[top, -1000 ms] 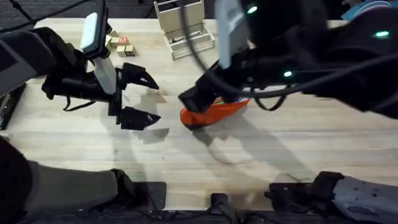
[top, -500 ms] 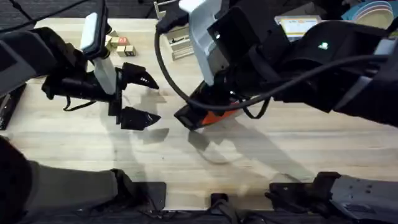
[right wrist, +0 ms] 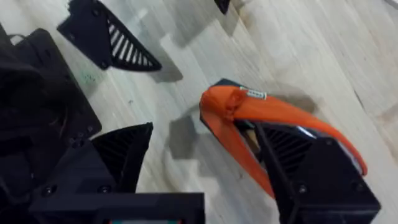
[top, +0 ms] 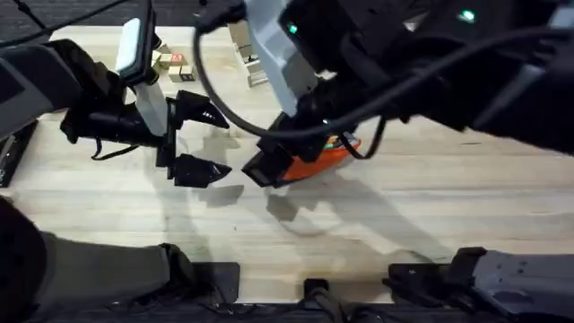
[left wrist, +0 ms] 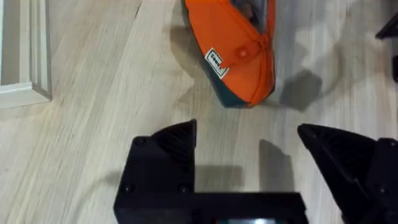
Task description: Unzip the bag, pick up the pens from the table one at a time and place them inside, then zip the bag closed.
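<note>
The bag's opening is wide open beyond the orange pull tab. The bag will close all the way to its far end when I pull the tab along.
The orange bag lies near the middle of the table, its zipper opening gaping along the top. My right gripper is open above the bag's end: one black finger hangs over the opening, the other hangs beside the bag above bare wood. My left gripper is open a short way left of the bag, with nothing between its fingers; the bag's end lies just beyond its fingertips. The pens are out of view; whether any lies inside the bag I cannot tell.
A pale wooden box with its lid open stands at the back of the table, its corner also seen in the left wrist view. Small wooden blocks lie at the back left. The right arm looms large over the table's middle and right.
The right arm has swung left and risen closer under the camera, its gripper staying at the bag's left end. The left arm and gripper have not moved.
</note>
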Tool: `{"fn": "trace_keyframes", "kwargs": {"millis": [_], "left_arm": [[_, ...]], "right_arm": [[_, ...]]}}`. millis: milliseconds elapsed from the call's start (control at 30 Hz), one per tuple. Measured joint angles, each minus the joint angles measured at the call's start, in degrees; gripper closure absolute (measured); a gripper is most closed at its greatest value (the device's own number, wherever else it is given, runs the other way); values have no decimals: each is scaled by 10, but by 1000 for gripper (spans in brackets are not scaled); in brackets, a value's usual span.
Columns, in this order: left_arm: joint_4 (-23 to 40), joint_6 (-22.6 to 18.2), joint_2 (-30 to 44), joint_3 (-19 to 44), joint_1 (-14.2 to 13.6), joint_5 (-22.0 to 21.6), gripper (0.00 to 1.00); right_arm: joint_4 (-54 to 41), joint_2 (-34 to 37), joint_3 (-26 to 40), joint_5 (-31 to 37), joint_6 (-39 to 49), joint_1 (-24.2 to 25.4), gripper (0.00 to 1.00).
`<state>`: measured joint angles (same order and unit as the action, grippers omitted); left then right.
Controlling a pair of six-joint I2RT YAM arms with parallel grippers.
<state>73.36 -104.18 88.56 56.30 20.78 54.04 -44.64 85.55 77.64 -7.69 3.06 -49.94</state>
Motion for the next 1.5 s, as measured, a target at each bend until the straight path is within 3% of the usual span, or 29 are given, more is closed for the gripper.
{"fn": "trace_keyframes", "kwargs": {"millis": [167,667,800,1000,1300,1500], "left_arm": [[1,0,0,0,0,0,7],[2,0,0,0,0,0,7],[2,0,0,0,0,0,7],[2,0,0,0,0,0,7],[2,0,0,0,0,0,7],[2,0,0,0,0,0,7]], "right_arm": [[-3,38,31,-1,8,-1,4],[22,91,33,19,30,2,4],[27,143,34,19,30,6,5],[27,165,34,19,30,11,11],[29,176,34,21,33,20,312],[29,176,34,14,33,18,828]]}}
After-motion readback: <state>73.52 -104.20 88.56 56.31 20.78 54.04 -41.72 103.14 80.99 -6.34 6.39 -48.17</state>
